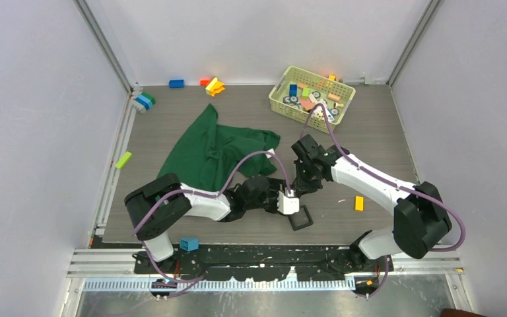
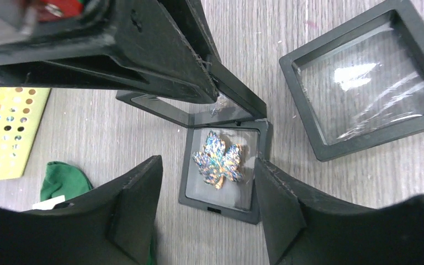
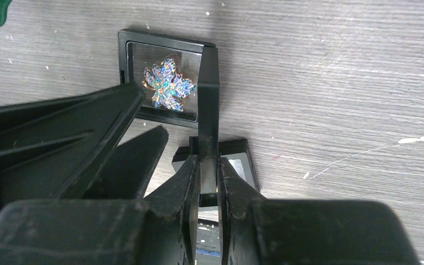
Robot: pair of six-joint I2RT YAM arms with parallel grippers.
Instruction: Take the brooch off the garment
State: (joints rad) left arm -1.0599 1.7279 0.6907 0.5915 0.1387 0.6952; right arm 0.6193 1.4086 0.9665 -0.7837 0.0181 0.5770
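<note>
My left gripper is in the way of the case's upright lid (image 3: 208,102), so it should move outward and to the left before my right gripper opens and pushes the lid over the brooch (image 3: 168,84).
The brooch (image 2: 219,159), an iridescent leaf shape, lies inside a small black square case (image 2: 189,182) on the table, apart from the dark green garment (image 1: 214,148). My left gripper (image 2: 205,165) is open just above it. One finger stands on each side of the case and nothing is held. My right gripper (image 3: 208,163) is shut on the case's hinged lid (image 3: 208,94), holding it upright. The right wrist view shows the brooch (image 3: 165,85) to the left of that lid. In the top view both grippers (image 1: 292,195) meet right of the garment and hide the brooch.
A second black square tray (image 2: 309,127) lies right beside the case, near the table's front edge (image 1: 300,218). A yellow-green basket (image 1: 312,96) of toy pieces stands at the back right. Loose blocks lie about: orange (image 1: 359,203), blue (image 1: 189,244), lime (image 1: 123,160).
</note>
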